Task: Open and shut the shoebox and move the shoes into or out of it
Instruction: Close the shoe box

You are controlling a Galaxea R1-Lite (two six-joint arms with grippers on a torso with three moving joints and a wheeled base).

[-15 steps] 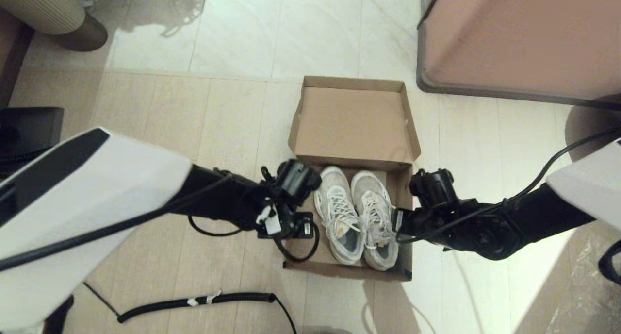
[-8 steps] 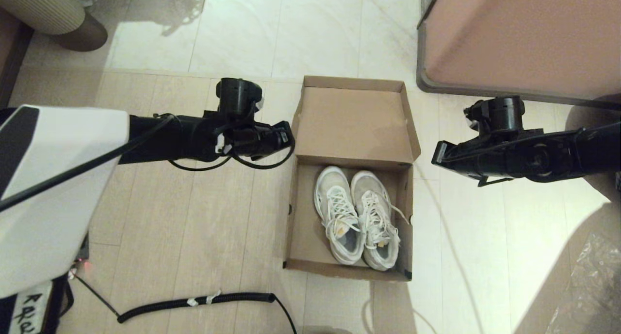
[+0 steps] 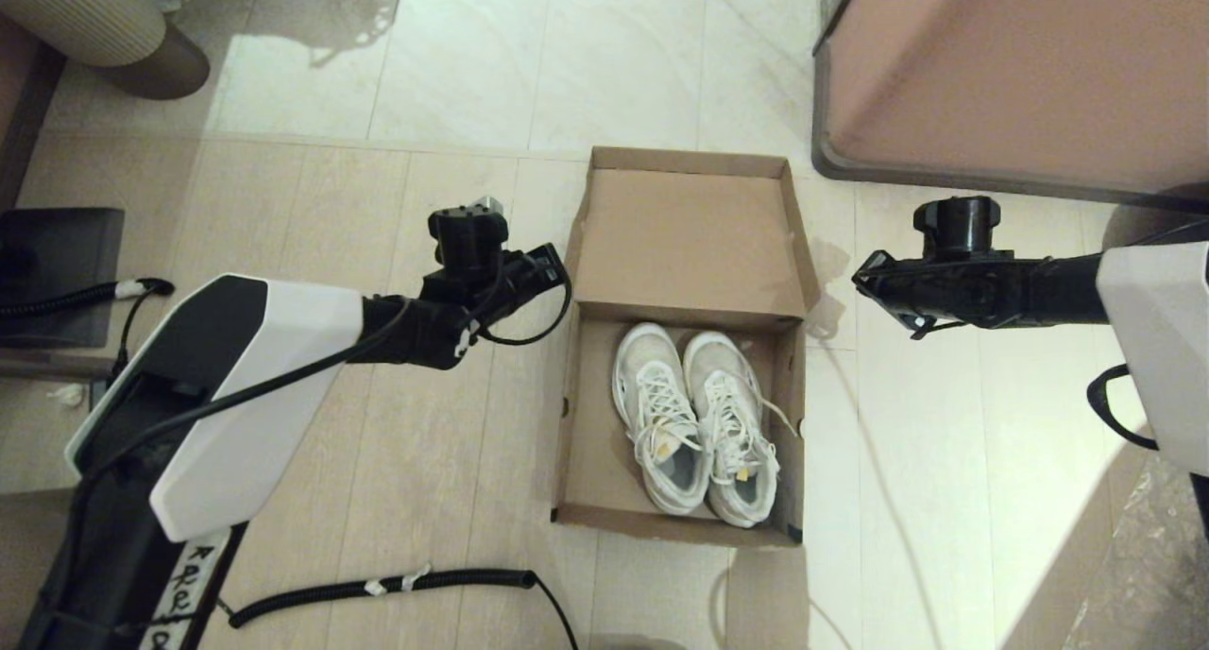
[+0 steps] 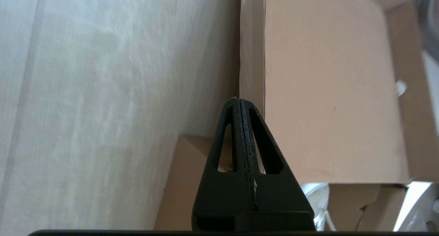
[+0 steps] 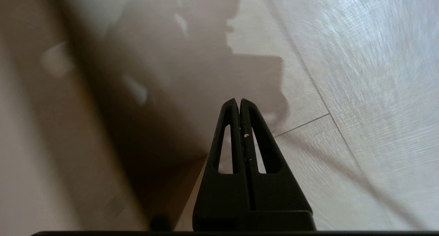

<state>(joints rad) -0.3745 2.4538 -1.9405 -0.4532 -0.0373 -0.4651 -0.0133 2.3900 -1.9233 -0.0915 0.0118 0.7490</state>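
Observation:
My right gripper is hanging clear of the lid's side (image 3: 804,242), so it should go in under the lid (image 3: 806,300) close to the hinge and swing the lid up.
The brown cardboard shoebox (image 3: 586,442) lies open on the floor, its hinged lid (image 3: 689,234) folded back flat on the far side. Both white and grey sneakers (image 3: 694,423) sit side by side inside it, toes toward the lid. My left gripper (image 3: 557,265) hovers shut and empty just off the lid's left edge; the left wrist view shows its tips (image 4: 239,99) at that edge, the lid (image 4: 332,92) and part of a sneaker (image 4: 313,193). My right gripper (image 3: 861,282) hangs shut and empty to the right of the lid, its tips (image 5: 239,99) over floor tiles.
A pinkish-brown wall with a grey baseboard (image 3: 1020,74) stands at the far right. A coiled black cable (image 3: 378,589) lies near the box's front left. A ribbed round object (image 3: 85,17) is at the far left, a dark box (image 3: 57,253) left, crinkled plastic (image 3: 1152,555) front right.
Both grippers were low beside the sneakers a second ago. They have since moved out to either side of the lid. The sneakers and the box have stayed where they were.

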